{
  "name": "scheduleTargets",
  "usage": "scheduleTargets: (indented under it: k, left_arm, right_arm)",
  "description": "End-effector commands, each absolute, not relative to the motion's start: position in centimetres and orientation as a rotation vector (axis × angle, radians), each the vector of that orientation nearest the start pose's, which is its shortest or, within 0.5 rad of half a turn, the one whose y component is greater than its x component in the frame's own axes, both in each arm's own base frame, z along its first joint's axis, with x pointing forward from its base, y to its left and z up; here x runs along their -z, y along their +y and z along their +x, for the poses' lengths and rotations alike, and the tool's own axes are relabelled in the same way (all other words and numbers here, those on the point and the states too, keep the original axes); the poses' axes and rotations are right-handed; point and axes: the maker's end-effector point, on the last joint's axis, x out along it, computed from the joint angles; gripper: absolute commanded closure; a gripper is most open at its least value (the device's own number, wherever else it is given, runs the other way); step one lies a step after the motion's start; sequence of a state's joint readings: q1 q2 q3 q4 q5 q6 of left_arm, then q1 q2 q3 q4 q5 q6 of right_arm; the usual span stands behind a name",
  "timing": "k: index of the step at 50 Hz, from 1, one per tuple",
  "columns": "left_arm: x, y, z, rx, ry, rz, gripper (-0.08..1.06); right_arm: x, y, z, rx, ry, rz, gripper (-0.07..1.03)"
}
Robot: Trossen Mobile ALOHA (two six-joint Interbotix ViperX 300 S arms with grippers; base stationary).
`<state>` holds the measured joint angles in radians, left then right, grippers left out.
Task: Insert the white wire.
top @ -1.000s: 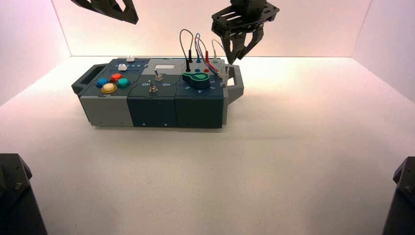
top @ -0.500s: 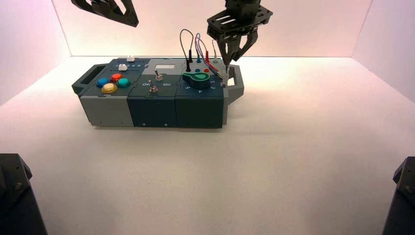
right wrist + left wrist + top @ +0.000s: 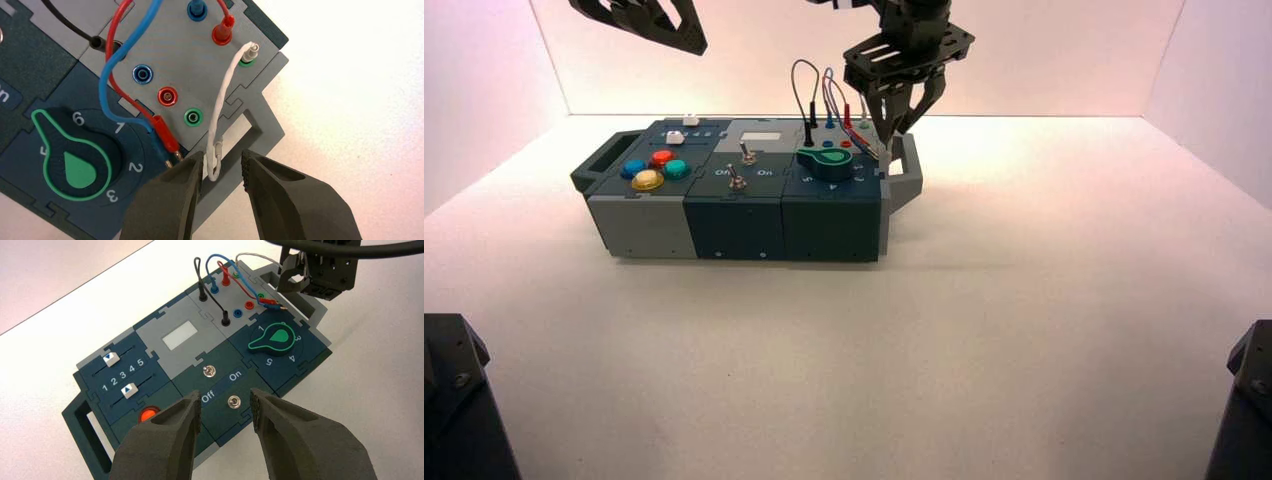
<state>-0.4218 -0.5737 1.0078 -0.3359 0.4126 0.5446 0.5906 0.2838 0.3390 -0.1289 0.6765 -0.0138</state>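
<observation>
I expect the white wire (image 3: 220, 100) to bend into an arch when I put its plug in, because it runs from the far green socket past the near green socket (image 3: 193, 117).
The white wire (image 3: 220, 107) has one plug in the far green socket (image 3: 246, 60) at the box's right rear corner. Its free end hangs in a small loop over the grey handle (image 3: 260, 125). My right gripper (image 3: 222, 162) is open, with the looped free end and its whitish plug between the fingers, nearer one finger. A near green socket (image 3: 193, 117) stands empty. In the high view the right gripper (image 3: 887, 135) hangs over the box's right rear corner (image 3: 879, 150). My left gripper (image 3: 226, 400) is open and empty, raised at the back left (image 3: 649, 20).
Red (image 3: 162, 130) and blue (image 3: 107, 65) wires lie with loose ends beside the green knob (image 3: 75, 167). A black wire loop (image 3: 212, 295), two toggle switches (image 3: 209, 371), two sliders (image 3: 111, 359) and coloured buttons (image 3: 654, 170) fill the rest of the box.
My right gripper has moved left and down towards the box's right rear corner, around the white wire's free end. The left arm has not moved.
</observation>
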Motion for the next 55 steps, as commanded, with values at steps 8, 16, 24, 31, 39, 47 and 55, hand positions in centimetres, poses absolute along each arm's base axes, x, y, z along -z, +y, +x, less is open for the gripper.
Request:
scheduleTargets:
  k: [8, 16, 24, 31, 39, 47, 55]
  left_arm:
    - [-16.6, -13.8, 24.8, 0.620, 0.729, 0.340, 0.44]
    - [-16.6, -13.8, 24.8, 0.620, 0.729, 0.340, 0.44]
    - [-16.5, -13.7, 24.7, 0.621, 0.730, 0.340, 0.44]
    - [-16.7, -13.8, 24.8, 0.620, 0.726, 0.340, 0.44]
    - [-16.6, -13.7, 24.7, 0.620, 0.726, 0.340, 0.44]
    - [-16.7, -13.7, 24.8, 0.619, 0.724, 0.339, 0.44]
    - [-16.8, -13.7, 24.7, 0.620, 0.721, 0.339, 0.44]
  right_arm:
    - [-6.8, 23.6, 38.1, -0.510, 1.165, -0.517, 0.55]
    - [-6.8, 23.6, 38.1, -0.508, 1.170, -0.521, 0.62]
    - [-6.5, 23.6, 38.1, -0.508, 1.176, -0.524, 0.63]
    - [-6.3, 23.6, 38.1, -0.507, 1.181, -0.524, 0.65]
    - [-6.2, 23.5, 38.1, -0.507, 1.183, -0.526, 0.66]
    - [-6.0, 23.6, 38.1, -0.507, 1.186, -0.527, 0.72]
    - [-5.8, 23.4, 38.1, -0.506, 1.191, -0.536, 0.98]
